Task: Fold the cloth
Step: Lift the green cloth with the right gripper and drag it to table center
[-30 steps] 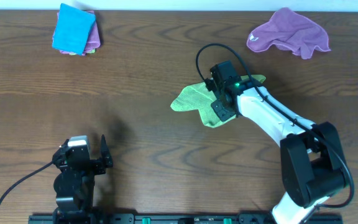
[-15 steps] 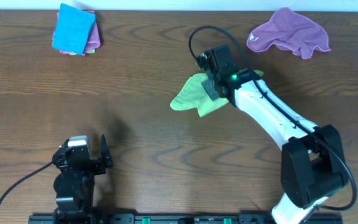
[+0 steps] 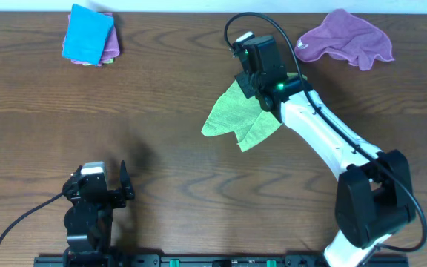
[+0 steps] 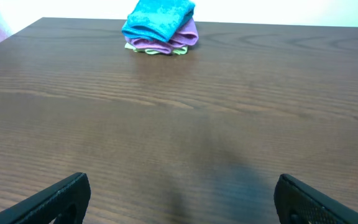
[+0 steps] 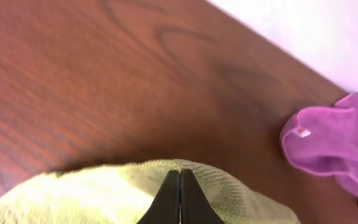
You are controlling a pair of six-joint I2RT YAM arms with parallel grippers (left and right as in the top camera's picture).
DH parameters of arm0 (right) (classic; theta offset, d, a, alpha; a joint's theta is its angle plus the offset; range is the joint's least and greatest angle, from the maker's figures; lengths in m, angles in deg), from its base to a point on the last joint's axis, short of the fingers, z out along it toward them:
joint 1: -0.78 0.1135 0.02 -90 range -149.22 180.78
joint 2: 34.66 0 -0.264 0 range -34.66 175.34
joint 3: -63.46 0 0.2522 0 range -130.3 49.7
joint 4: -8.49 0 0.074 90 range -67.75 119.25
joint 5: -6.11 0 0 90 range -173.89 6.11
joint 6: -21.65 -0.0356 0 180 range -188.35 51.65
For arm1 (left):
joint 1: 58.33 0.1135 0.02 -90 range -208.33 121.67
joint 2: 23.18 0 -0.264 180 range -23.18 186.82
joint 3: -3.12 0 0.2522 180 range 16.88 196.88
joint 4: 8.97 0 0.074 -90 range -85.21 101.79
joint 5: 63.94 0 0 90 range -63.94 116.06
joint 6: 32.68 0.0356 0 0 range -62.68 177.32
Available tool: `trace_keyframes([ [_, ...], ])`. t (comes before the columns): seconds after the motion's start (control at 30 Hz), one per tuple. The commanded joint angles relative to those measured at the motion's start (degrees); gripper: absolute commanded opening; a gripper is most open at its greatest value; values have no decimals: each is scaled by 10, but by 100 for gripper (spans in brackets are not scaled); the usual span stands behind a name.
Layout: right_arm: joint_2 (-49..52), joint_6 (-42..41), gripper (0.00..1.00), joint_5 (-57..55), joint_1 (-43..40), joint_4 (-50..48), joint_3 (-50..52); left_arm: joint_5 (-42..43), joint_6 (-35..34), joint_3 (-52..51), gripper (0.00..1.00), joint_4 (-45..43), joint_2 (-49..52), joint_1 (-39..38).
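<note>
My right gripper is holding the green cloth's top edge [image 5: 149, 164]. I should carry on pulling that edge onto the open wood [image 3: 175, 107] facing the folded stack until the cloth lies near the middle of the table, still partly folded over.
A light green cloth [image 3: 232, 117] hangs from my right gripper [image 3: 252, 80] in mid table, its lower part spread on the wood. In the right wrist view the black fingers [image 5: 179, 179] are pinched together on the top edge of the green cloth [image 5: 104, 196]. My left gripper [image 3: 95, 194] rests at the near left edge, away from the cloth. In the left wrist view its two fingers [image 4: 180, 198] stand wide apart with bare table between them.
A crumpled purple cloth [image 3: 345, 38] lies at the far right, also in the right wrist view [image 5: 334, 140]. A stack of folded cloths with a blue one on top [image 3: 89, 35] sits at the far left, seen too in the left wrist view [image 4: 160, 26].
My right gripper has moved up and toward the far edge, lifting the green cloth so it stretches out longer. The left arm has not moved.
</note>
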Motion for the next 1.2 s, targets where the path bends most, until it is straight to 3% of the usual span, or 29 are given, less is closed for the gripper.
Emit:
trace_keyframes([
  [0.0,1,-35,1,15,4,-40,-10,-3,6,-12,95,2,-4,2],
  [0.17,1,-103,1,158,12,-124,-10,-3,6,-12,95,2,-4,2],
  [0.47,1,-114,1,357,48,-63,-10,-3,6,-12,95,2,-4,2],
  [0.9,1,-92,1,430,110,8,-10,-3,6,-12,95,2,-4,2],
  [0.93,1,-92,7,429,120,21,-10,-3,6,-12,95,2,-4,2],
  [0.97,1,-87,29,429,127,33,-10,-3,6,-12,95,2,-4,2],
  [1.0,1,-80,61,428,133,44,-10,-3,6,-12,95,2,-4,2],
  [1.07,1,-67,99,421,140,62,-10,-3,6,-12,95,2,-4,2],
  [1.17,1,-66,99,394,141,81,-10,-3,6,-12,95,2,-4,2],
])
